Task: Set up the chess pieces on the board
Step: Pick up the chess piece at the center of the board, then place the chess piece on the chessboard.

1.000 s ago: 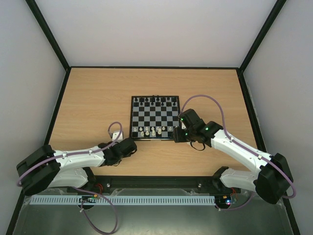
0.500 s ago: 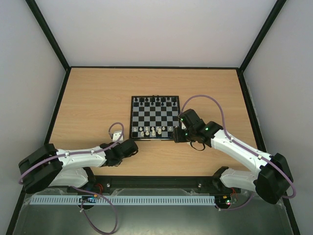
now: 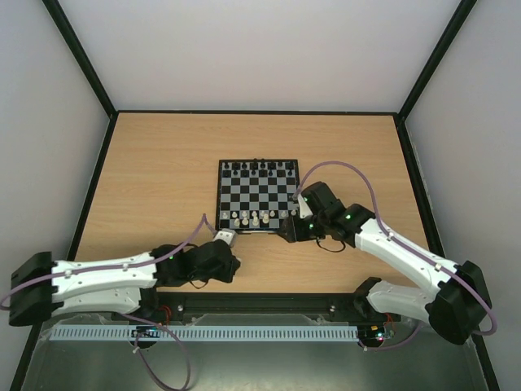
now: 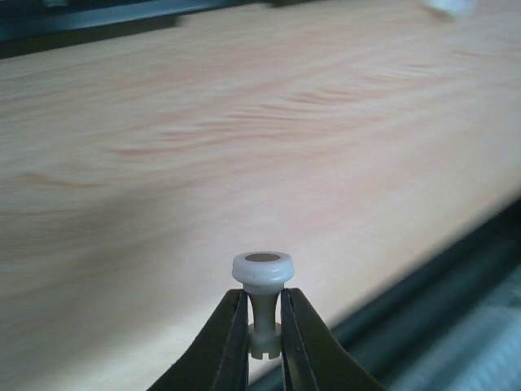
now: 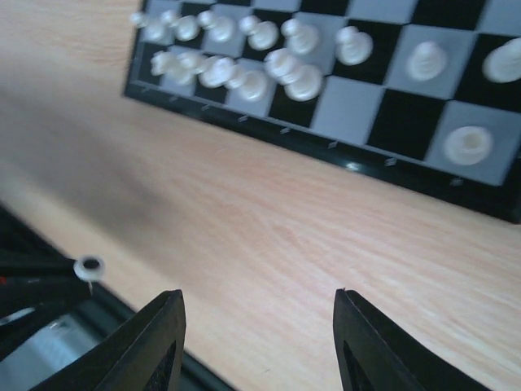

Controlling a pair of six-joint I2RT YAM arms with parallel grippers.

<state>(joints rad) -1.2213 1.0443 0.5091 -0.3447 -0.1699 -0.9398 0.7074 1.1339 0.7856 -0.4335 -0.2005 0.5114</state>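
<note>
The white piece's base (image 4: pixel 263 267) is clear of my left gripper's fingers. My right gripper keeps moving toward that base (image 5: pixel 89 268) until its open fingers are on both sides of it.
The board (image 3: pixel 259 195) lies mid-table, with several cream-white chess pieces (image 3: pixel 254 217) on its near rows and black figures (image 3: pixel 256 168) on the far row. My left gripper (image 3: pixel 225 238) is near the board's front-left corner. In the left wrist view it (image 4: pixel 262 300) is shut on one white piece (image 4: pixel 262 269), held base-outward above the wood. My right gripper (image 3: pixel 286 230) is open and empty by the board's front-right corner. In the right wrist view it (image 5: pixel 256 293) hangs over bare wood, with the board (image 5: pixel 358 106) and white pieces (image 5: pixel 293 77) beyond. The held piece (image 5: pixel 88 266) shows at lower left.
The wooden table (image 3: pixel 163 179) is bounded by a black frame and white walls. A dark rail (image 3: pixel 260 303) runs along the near edge by the arm bases. In the left wrist view the table's dark edge (image 4: pixel 440 285) is close to the fingers.
My left arm has swung right and extended, carrying its gripper from left of the board toward its front-left corner. My right gripper has shifted slightly left along the board's near edge.
</note>
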